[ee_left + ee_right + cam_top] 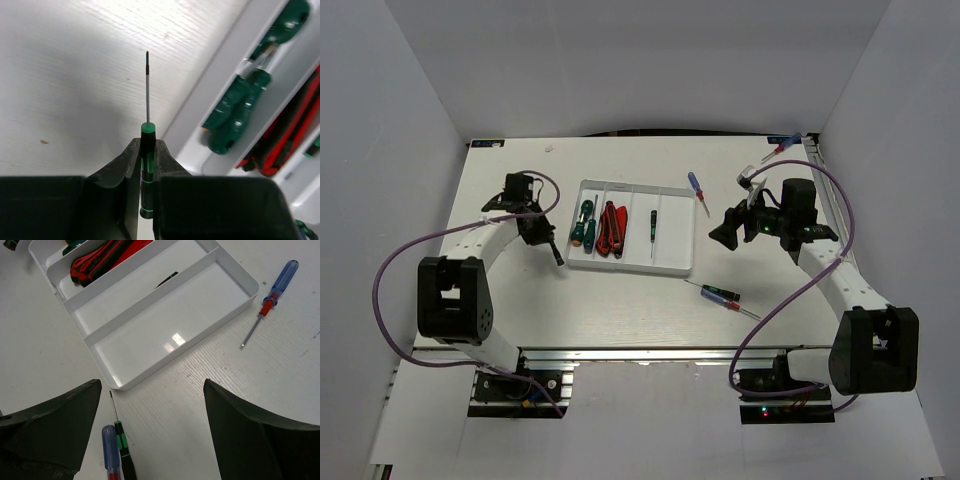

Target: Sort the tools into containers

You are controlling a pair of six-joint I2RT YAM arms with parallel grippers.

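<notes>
The matching thin dark driver (653, 226) has free space beside it, so my left gripper should keep carrying its black-and-green driver until it hangs above that space (640, 238), and then let go.
The white tray (630, 266) lies mid-table. Its left compartment holds green-handled screwdrivers (582, 222), the second the red-and-black utility knives (611, 228), the third a thin dark driver (653, 225); the right one is bare. My left gripper (548, 243) hovers off the tray's near-left corner, shut on a thin black-and-green precision driver (146, 145), tip pointing away. My right gripper (723, 233) is open and empty, right of the tray. Under it a blue-handled screwdriver (110, 450) and a black-green driver (122, 452) lie side by side. Another blue-handled screwdriver (277, 287) lies beyond the tray.
One more blue-handled screwdriver lies at the table's far right corner (780, 148). White walls enclose the table on three sides. The left wrist view shows the tray's wall (210, 90) just right of the held driver.
</notes>
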